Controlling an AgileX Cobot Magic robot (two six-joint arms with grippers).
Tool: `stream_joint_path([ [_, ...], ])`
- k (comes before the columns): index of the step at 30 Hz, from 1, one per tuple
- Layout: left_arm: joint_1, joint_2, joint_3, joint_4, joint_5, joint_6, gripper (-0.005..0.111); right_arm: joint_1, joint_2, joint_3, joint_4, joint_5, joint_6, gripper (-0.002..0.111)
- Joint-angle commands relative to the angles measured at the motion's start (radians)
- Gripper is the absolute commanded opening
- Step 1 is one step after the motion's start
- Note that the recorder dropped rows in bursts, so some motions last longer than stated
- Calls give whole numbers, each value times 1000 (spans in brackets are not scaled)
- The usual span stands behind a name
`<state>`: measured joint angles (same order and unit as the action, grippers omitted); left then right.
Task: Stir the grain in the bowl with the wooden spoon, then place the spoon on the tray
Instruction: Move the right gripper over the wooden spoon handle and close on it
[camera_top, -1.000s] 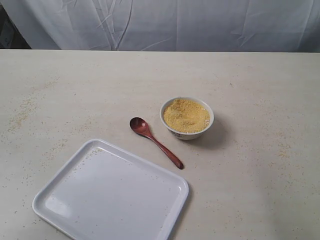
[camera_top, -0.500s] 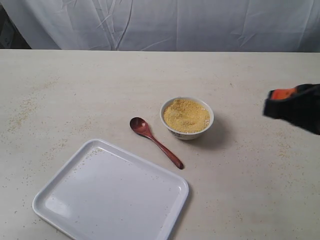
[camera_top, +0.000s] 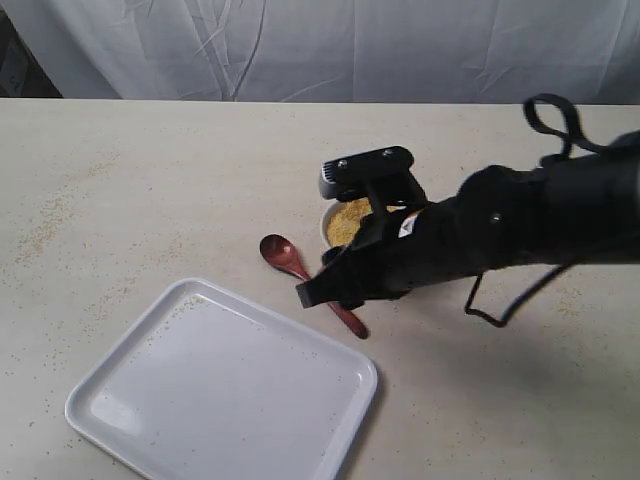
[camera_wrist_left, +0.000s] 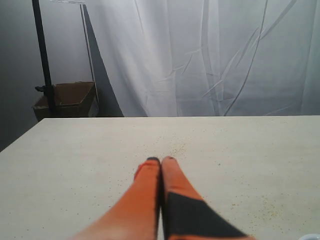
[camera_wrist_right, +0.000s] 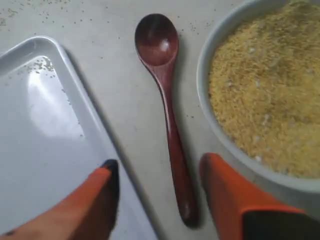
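Observation:
The yellow grain (camera_top: 346, 223) looks fine and loose and the spoon's head (camera_top: 277, 249) is hollow, so the grain will pile up in the spoon when I stir.
The dark wooden spoon (camera_top: 285, 257) (camera_wrist_right: 166, 105) lies flat on the table between the white tray (camera_top: 200, 400) (camera_wrist_right: 35, 145) and the white bowl (camera_top: 328, 232) (camera_wrist_right: 220, 135) of yellow grain (camera_top: 347, 222) (camera_wrist_right: 270, 85). My right gripper (camera_top: 322, 288) (camera_wrist_right: 159, 167) hangs open over the spoon's handle end, one finger above the tray's edge, the other beside the bowl. In the exterior view the right arm hides most of the bowl. My left gripper (camera_wrist_left: 161, 161) is shut with nothing in it, off over bare table and out of the exterior view.
Loose grains speckle the tabletop (camera_top: 60, 210) and the tray's surface. A white cloth backdrop (camera_top: 330, 45) hangs behind the table. In the left wrist view a cardboard box (camera_wrist_left: 65, 100) and a black pole (camera_wrist_left: 42, 55) stand beyond the table's far edge.
The right arm has swept in from the right edge of the exterior view to hover over the spoon's handle, covering most of the bowl. Spoon, bowl and tray have not moved.

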<state>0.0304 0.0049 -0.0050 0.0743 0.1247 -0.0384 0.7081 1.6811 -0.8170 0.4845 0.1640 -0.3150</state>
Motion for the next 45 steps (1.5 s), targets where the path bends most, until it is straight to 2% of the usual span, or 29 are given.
stream_joint_path([
  [1,-5,-5,5,-2,1,-3,0,3,112,-107,-86,44,-7,72],
  [9,-5,-5,5,-2,1,-3,0,1,199,-176,-94,63,-7,72],
  [41,-5,-5,5,-2,1,-3,0,1,316,-177,-225,-13,-7,71],
  [43,-5,-5,5,-2,1,-3,0,1,318,-177,-243,-10,-7,64],
  [45,-5,-5,5,-2,1,-3,0,1,318,-177,-245,-8,-7,49],
])
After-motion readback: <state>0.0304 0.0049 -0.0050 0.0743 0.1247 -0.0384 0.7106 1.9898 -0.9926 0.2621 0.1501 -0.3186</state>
